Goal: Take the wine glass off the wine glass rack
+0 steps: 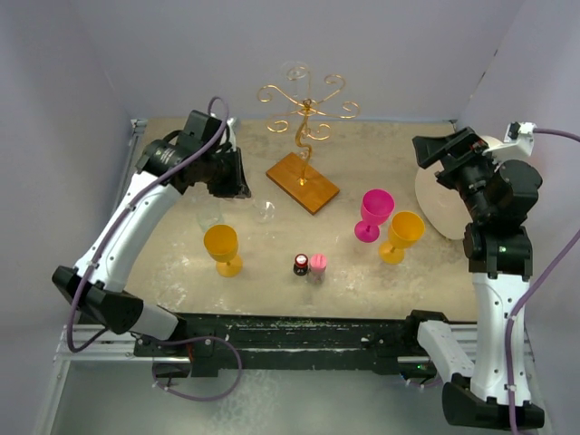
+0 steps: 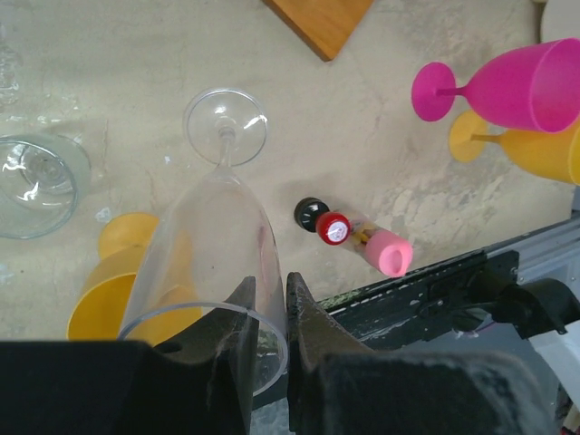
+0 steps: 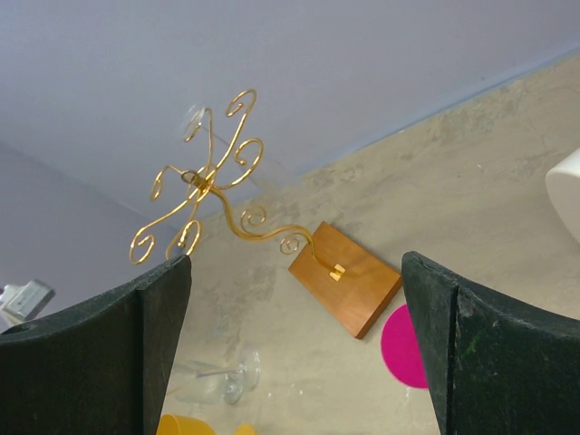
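I keep lowering the clear wine glass with my left gripper until its foot sits flat, because the glass has its foot down (image 1: 264,210) toward open tabletop (image 1: 247,242) beside the yellow goblet.
My left gripper (image 2: 270,283) (image 1: 237,186) is shut on the rim of a clear wine glass (image 2: 213,240), one finger inside the bowl and one outside. The glass tilts away from me, its foot (image 2: 226,125) (image 1: 265,210) down near the tabletop. The wine glass rack (image 1: 306,109) (image 3: 213,177), gold wire on a wooden base (image 1: 302,181), stands at the middle back, right of that gripper. A clear round foot (image 1: 294,71) (image 3: 193,118) shows at its top. My right gripper (image 3: 294,263) (image 1: 458,154) is open and raised at the far right, facing the rack.
A second clear glass (image 2: 36,186) (image 1: 207,217) sits beside a yellow goblet (image 1: 222,246). A pink goblet (image 1: 374,213) and another yellow one (image 1: 403,234) stand right of centre. Two small bottles (image 1: 309,265) are at the front, and a deep white container (image 1: 435,204) is under the right arm.
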`<action>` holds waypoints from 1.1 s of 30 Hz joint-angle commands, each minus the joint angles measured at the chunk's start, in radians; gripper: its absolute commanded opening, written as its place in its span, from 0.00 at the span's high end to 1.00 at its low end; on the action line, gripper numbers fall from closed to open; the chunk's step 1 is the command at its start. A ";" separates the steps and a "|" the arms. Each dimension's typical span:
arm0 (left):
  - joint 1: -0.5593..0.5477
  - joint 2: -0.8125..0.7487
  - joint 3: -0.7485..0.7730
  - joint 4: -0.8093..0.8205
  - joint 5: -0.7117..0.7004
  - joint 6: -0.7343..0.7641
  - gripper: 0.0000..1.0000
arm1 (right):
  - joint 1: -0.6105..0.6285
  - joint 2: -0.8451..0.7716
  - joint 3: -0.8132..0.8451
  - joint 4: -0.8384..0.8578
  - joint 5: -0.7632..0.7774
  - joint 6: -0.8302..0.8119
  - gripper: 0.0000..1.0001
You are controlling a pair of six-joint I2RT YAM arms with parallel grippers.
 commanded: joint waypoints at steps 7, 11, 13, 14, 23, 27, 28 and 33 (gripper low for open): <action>0.005 0.163 0.111 -0.120 -0.059 0.133 1.00 | 0.028 -0.011 0.015 0.019 0.023 -0.077 0.00; 0.005 0.187 0.094 -0.122 -0.077 0.150 1.00 | 0.031 0.003 0.008 0.023 0.003 -0.085 0.00; 0.005 0.197 0.077 -0.121 -0.083 0.157 1.00 | 0.033 0.011 0.005 0.024 -0.005 -0.085 0.00; 0.005 0.201 0.069 -0.117 -0.083 0.160 0.99 | 0.033 0.013 0.003 0.027 -0.010 -0.085 0.00; 0.007 0.223 -0.019 -0.086 -0.102 0.161 0.96 | 0.046 0.013 -0.012 0.034 -0.014 -0.097 0.00; 0.012 0.215 -0.053 -0.063 -0.108 0.161 0.91 | 0.053 0.014 -0.017 0.036 -0.013 -0.098 0.00; 0.014 0.214 -0.059 -0.058 -0.106 0.162 0.90 | 0.056 0.016 -0.016 0.038 -0.015 -0.098 0.00; 0.018 0.201 -0.100 -0.028 -0.094 0.157 0.87 | 0.067 0.028 -0.003 0.031 -0.021 -0.106 0.00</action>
